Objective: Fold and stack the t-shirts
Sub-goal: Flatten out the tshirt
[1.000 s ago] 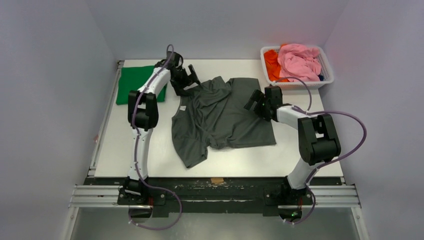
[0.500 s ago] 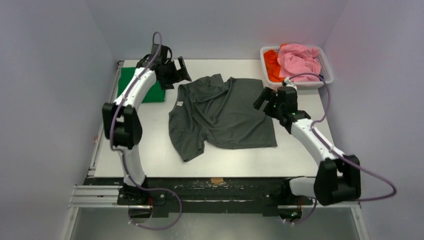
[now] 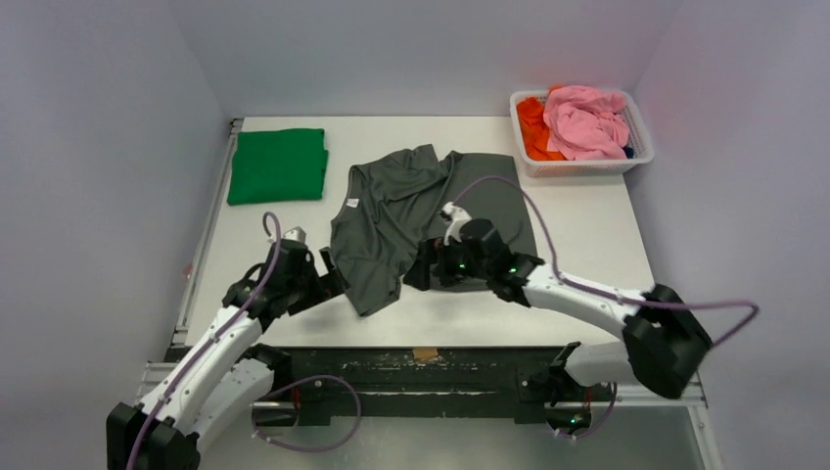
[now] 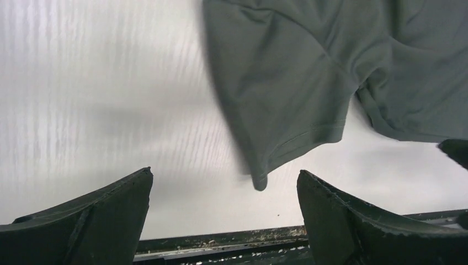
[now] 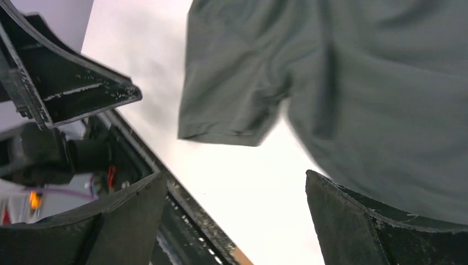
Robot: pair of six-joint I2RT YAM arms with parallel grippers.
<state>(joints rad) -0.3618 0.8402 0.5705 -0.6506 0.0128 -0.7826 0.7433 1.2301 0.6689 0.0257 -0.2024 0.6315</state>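
Observation:
The dark charcoal-grey t-shirt has loose folds (image 3: 399,201) across it. Its body will flatten out and its far edge will stay in place when I pull the sleeve (image 3: 370,290).
A dark charcoal-grey t-shirt (image 3: 421,211) lies spread and rumpled in the middle of the white table, one sleeve (image 3: 372,294) pointing toward the near edge. A folded bright green t-shirt (image 3: 278,164) lies at the far left. My left gripper (image 3: 328,277) is open and empty, low over the table just left of that sleeve (image 4: 287,110). My right gripper (image 3: 423,271) is open and empty over the shirt's near hem (image 5: 386,110), right of the sleeve (image 5: 232,105).
A white mesh basket (image 3: 636,132) with pink and orange cloth stands at the far right corner. The table's dark front rail (image 3: 421,354) runs close below both grippers. Grey walls close the left, back and right sides.
Both arms have swung from the shirt's far corners down to its near edge. The grey shirt now lies flatter on the table, let go by both grippers.

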